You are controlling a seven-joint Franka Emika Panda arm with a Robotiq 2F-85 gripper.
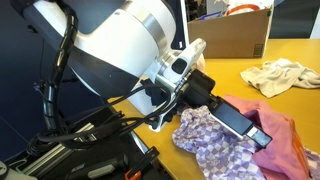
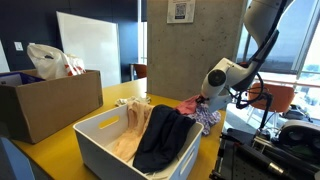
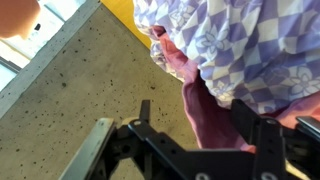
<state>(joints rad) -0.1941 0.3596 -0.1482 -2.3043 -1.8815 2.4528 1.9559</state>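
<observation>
Next, I move my gripper over and pinch the pink cloth [image 1: 284,138] alone before lifting, because the pink fold [image 3: 207,112] is off-center in my open gripper, close to the checked cloth.
My gripper [image 1: 257,134] reaches down into a pile of clothes on a yellow table [image 1: 225,78]. The pile holds a purple-and-white checked cloth [image 1: 212,145] and a pink cloth [image 1: 288,140]. In the wrist view the gripper [image 3: 200,118] is open, its fingers spread wide. A fold of the pink cloth [image 3: 205,110] lies between them, against the right finger and clear of the left one. The checked cloth [image 3: 250,45] lies just beyond. In an exterior view the gripper [image 2: 207,100] is at the pile [image 2: 197,112] near the table's far end.
A white bin [image 2: 100,140] holds a black garment [image 2: 165,135] and a beige one [image 2: 130,128]. A cardboard box [image 2: 50,108] holds a plastic bag [image 2: 50,60]. A cream cloth [image 1: 280,75] and the cardboard box [image 1: 235,35] are behind the pile.
</observation>
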